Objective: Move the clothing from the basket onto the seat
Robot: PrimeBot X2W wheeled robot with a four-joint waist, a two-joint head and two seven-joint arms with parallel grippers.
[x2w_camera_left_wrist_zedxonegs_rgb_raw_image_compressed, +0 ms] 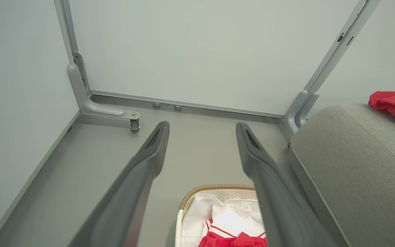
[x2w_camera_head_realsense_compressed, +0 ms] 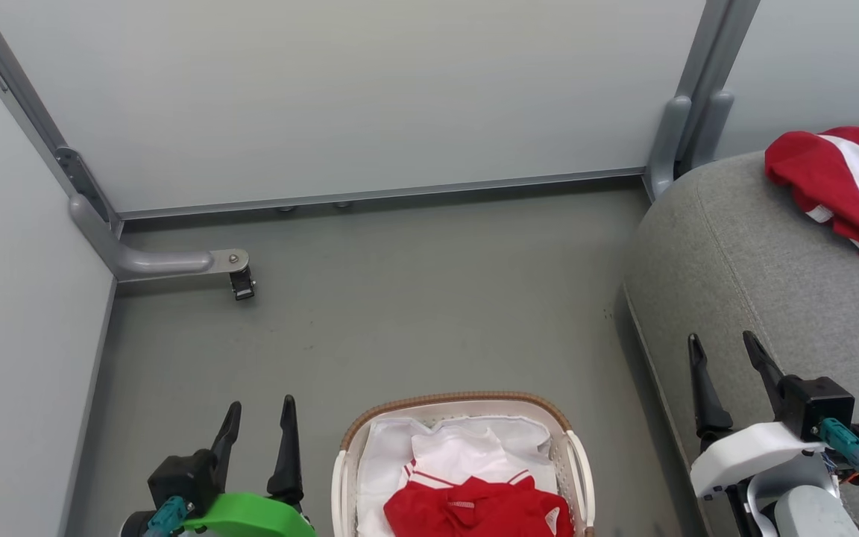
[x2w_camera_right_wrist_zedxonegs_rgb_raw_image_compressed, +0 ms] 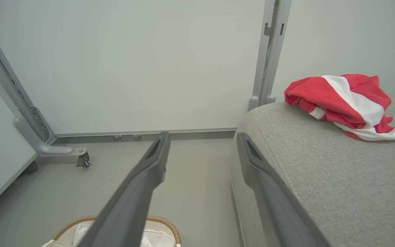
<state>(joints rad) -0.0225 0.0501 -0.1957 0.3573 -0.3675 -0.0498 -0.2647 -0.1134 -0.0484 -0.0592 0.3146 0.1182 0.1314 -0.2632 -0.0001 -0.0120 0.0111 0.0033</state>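
The white liner [x2w_camera_head_realsense_compressed: 382, 456] lies loose in the basket under the red and white garment [x2w_camera_head_realsense_compressed: 478, 503]. The garment will come out by itself when I lift it.
One red and white garment [x2w_camera_head_realsense_compressed: 843, 186] lies bunched on the grey seat [x2w_camera_head_realsense_compressed: 743, 276] at the right, also clear in the right wrist view [x2w_camera_right_wrist_zedxonegs_rgb_raw_image_compressed: 345, 101]. A second red and white garment [x2w_camera_head_realsense_compressed: 478, 496] rests inside the white basket [x2w_camera_head_realsense_compressed: 459, 403] with its brown rim, at the bottom centre on the floor. My left gripper [x2w_camera_head_realsense_compressed: 258, 425] hovers open just left of the basket with nothing between its fingers. Above the seat's near edge my right gripper [x2w_camera_head_realsense_compressed: 724, 358] stands open and empty too. The left wrist view looks down on the basket [x2w_camera_left_wrist_zedxonegs_rgb_raw_image_compressed: 214, 188] and its garment [x2w_camera_left_wrist_zedxonegs_rgb_raw_image_compressed: 231, 233].
Grey partition walls close off the back and left. A metal partition foot with a caster [x2w_camera_head_realsense_compressed: 239, 280] juts onto the floor at the back left. Another partition post [x2w_camera_head_realsense_compressed: 687, 127] stands beside the seat's far corner. Open grey floor lies ahead of the basket.
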